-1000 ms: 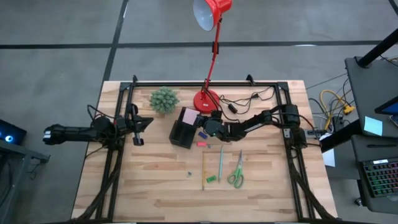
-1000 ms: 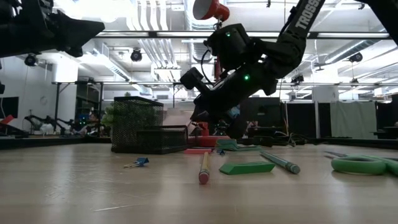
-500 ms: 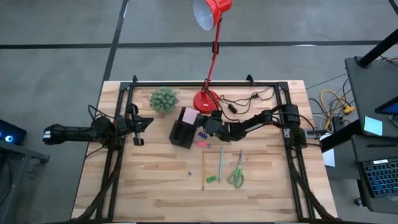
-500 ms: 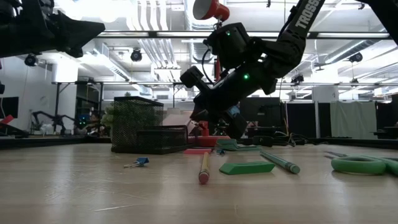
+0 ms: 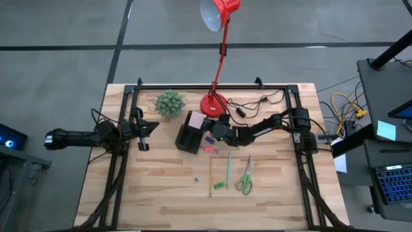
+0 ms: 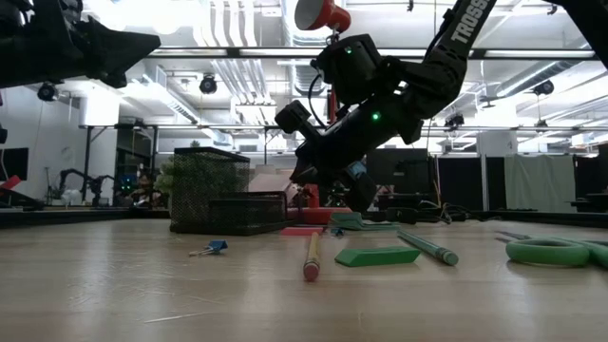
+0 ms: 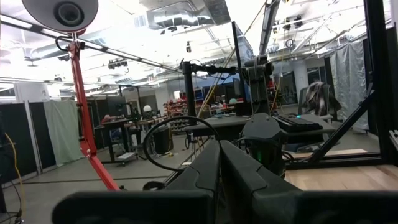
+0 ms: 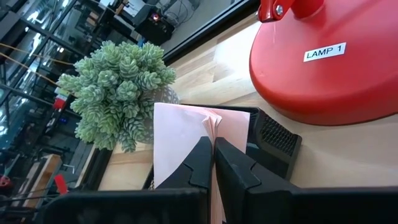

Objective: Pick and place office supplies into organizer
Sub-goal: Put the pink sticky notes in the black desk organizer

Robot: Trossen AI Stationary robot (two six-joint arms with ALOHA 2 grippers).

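Note:
I should open my right gripper, back it off and gently push the pad (image 8: 179,135) in with closed fingers, because it is pinching the pink pad by bunched sheets (image 8: 212,127) over the organizer's edge.
The black mesh organizer (image 5: 188,138) stands mid-table, its wall also showing in the right wrist view (image 8: 277,140). My right gripper (image 5: 215,131) reaches in from the table's right and is shut on the pink sticky-note pad (image 8: 179,147), which is tilted over the organizer's far end (image 5: 195,120). On the wood nearer the front lie the yellow pencil (image 5: 210,175), green pen (image 5: 228,169), green-handled scissors (image 5: 244,178), a green piece (image 5: 219,185), a pink piece (image 5: 208,149) and a purple piece (image 5: 208,137). My left gripper (image 7: 219,152) waits shut at the table's left edge (image 5: 145,127). My right gripper (image 8: 214,144) pinches the pink pad (image 8: 210,121) between its two fingers, with several sheets fanned out just past their tips. The fingers come from the table's right, slanting slightly down. The pad is tilted over the organizer, its face turned up; my fingers hide its lower end.
The red lamp's round base (image 5: 214,103) sits just behind the organizer, its stem leaning over the far edge. A green spiky plant (image 5: 169,103) stands far left of the organizer. A small blue clip (image 6: 211,249) lies on the wood. Black frame rails run along both sides.

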